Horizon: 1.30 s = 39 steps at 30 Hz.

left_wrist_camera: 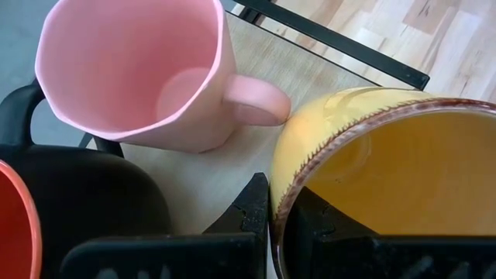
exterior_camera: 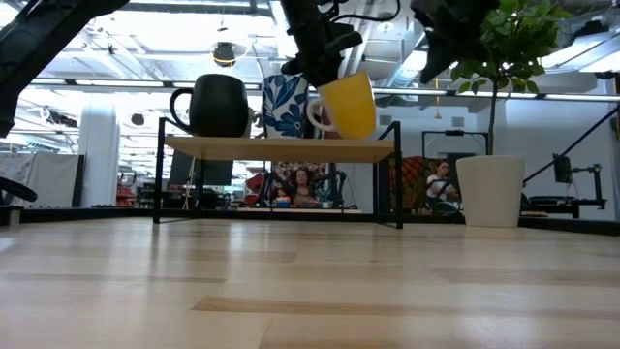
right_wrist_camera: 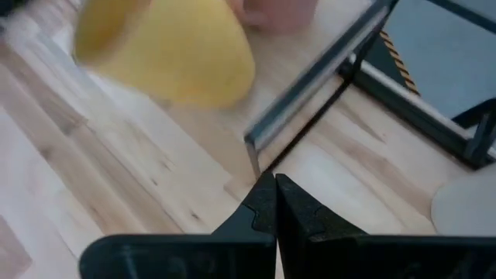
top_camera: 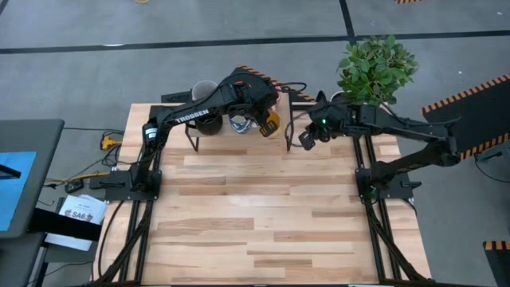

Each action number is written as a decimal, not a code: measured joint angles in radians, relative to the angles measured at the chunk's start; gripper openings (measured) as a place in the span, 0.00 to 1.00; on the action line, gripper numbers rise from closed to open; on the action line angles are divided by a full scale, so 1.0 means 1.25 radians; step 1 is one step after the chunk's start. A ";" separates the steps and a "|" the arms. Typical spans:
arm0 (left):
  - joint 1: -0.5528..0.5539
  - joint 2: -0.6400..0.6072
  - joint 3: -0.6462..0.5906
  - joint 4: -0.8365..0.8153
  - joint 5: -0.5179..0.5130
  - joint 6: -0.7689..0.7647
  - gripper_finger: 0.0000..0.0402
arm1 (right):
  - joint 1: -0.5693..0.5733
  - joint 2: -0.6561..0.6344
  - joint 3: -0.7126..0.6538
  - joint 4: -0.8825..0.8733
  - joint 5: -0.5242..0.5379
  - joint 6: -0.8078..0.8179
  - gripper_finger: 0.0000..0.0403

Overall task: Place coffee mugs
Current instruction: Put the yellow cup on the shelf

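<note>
I should press the mug's raised rim (exterior_camera: 366, 76) with my right gripper until the mug stands level, before my left gripper opens, because the yellow-orange mug (exterior_camera: 352, 109) is tilted over the shelf.
A low wooden shelf (exterior_camera: 281, 147) on a black frame stands at the table's far edge. On it stand a black mug (exterior_camera: 218, 105), a white mug with a blue pattern (exterior_camera: 284, 107), a pink mug (left_wrist_camera: 139, 74) and another black mug with a red-orange inside (left_wrist_camera: 15, 225). My left gripper (left_wrist_camera: 283, 194) is shut on a yellow-orange mug (exterior_camera: 347, 105) at the shelf's right end. My right gripper (right_wrist_camera: 275, 194) hangs shut and empty above the table, just right of the shelf (top_camera: 307, 139). My left gripper pinches the yellow-orange mug's rim (left_wrist_camera: 280, 211), with one finger (left_wrist_camera: 318, 225) inside the mug and the other (left_wrist_camera: 249, 209) outside. The fingers slant down from above. The mug hangs tilted just over the shelf's right end; whether its base touches the shelf I cannot tell.
A white pot (exterior_camera: 489, 189) with a green plant (top_camera: 376, 68) stands on the table near its far right corner. The shelf's black frame corner (right_wrist_camera: 256, 143) lies close before my right gripper. Bare wooden tabletop (top_camera: 271, 215) spreads across the near half.
</note>
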 joint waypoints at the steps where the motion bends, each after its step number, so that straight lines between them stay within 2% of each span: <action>1: 0.000 0.000 0.000 -0.001 0.000 0.000 0.00 | 0.004 -0.012 -0.024 0.006 -0.001 0.006 0.04; 8: 0.000 0.000 0.000 -0.003 0.000 -0.003 0.00 | 0.012 -0.153 -0.198 0.133 -0.014 0.080 0.04; 16: 0.000 0.000 0.000 -0.004 0.000 -0.004 0.00 | 0.012 -0.219 -0.232 0.228 -0.014 0.097 0.04; 22: 0.000 0.000 0.000 -0.004 0.000 -0.005 0.00 | 0.019 -0.206 -0.232 0.288 -0.040 0.096 0.04; 29: 0.000 0.000 0.000 -0.004 0.001 -0.005 0.00 | 0.038 -0.127 -0.232 0.464 -0.109 0.034 0.04; 39: 0.000 0.000 0.000 -0.002 0.004 -0.011 0.00 | -0.029 -0.032 -0.232 0.622 -0.184 0.003 0.04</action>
